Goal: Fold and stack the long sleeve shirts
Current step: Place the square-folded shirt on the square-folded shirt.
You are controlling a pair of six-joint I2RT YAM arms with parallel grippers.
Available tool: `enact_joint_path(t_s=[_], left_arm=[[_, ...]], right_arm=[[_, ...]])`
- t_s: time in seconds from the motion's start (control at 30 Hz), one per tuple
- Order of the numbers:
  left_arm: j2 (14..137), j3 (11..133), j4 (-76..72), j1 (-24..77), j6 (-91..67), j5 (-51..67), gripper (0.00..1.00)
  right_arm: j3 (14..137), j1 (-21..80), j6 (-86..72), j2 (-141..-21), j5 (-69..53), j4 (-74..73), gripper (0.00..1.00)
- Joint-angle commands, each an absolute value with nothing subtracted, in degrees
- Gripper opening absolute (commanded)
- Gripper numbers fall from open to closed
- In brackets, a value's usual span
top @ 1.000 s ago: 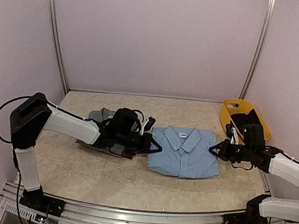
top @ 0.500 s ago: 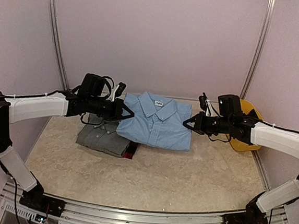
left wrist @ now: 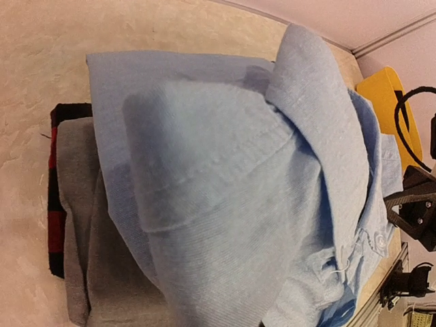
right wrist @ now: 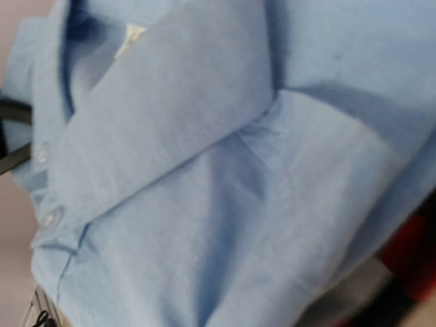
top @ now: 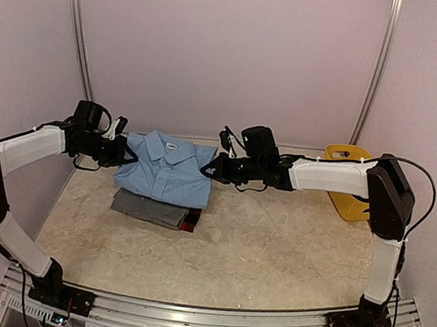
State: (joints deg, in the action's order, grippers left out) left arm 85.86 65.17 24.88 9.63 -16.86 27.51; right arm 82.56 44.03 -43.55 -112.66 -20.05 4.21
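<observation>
I should carry on lowering the edge of the light blue shirt [top: 164, 175] with my left gripper until it lies flat on the grey shirt [top: 147, 208], because the light blue shirt hangs over it spread wide, collar up.
The folded light blue shirt [top: 166, 170] hangs between my two grippers above the stack. My left gripper [top: 126, 155] is shut on its left edge and my right gripper [top: 211, 168] is shut on its right edge. Below lies the folded grey shirt [top: 149, 208] on the red-and-black plaid shirt [top: 191, 222]. In the left wrist view the blue shirt [left wrist: 225, 184] fills the frame, with the grey shirt [left wrist: 78, 204] and plaid shirt [left wrist: 58, 225] under it. In the right wrist view the blue shirt [right wrist: 204, 170] hides my fingers.
A yellow plastic basket [top: 348, 184] stands at the back right, behind my right arm. It also shows in the left wrist view [left wrist: 385, 95]. The beige table [top: 272, 245] is enclosed by pale walls.
Both grippers have lifted the blue shirt off the table and carried it left and back, from beside the stack to above the grey shirt.
</observation>
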Motion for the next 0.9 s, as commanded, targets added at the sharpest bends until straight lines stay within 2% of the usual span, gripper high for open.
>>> enact_joint_path(t_s=[0.0, 0.27, 0.6, 0.73, 0.87], left_arm=[[86.6, 67.0, 29.5, 4.3, -11.3, 21.7, 0.0], [91.3, 66.4, 28.9, 0.7, -10.8, 21.9, 0.0], [98.8, 66.4, 27.7, 0.4, -12.5, 20.8, 0.0], [100.8, 66.7, 28.9, 0.4, -12.7, 17.5, 0.12], [98.6, 67.0, 28.7, 0.4, -13.1, 12.9, 0.31]], right_arm=[[86.6, 44.6, -44.3, -117.1, -21.1, 3.0, 0.0], [87.9, 46.0, -46.3, -122.8, -22.6, 5.2, 0.0], [85.4, 46.0, -47.1, -124.5, -20.7, 6.6, 0.0], [84.7, 45.8, -47.4, -125.5, -21.2, 6.8, 0.0], [82.9, 45.6, -46.2, -123.4, -18.5, 5.1, 0.14]])
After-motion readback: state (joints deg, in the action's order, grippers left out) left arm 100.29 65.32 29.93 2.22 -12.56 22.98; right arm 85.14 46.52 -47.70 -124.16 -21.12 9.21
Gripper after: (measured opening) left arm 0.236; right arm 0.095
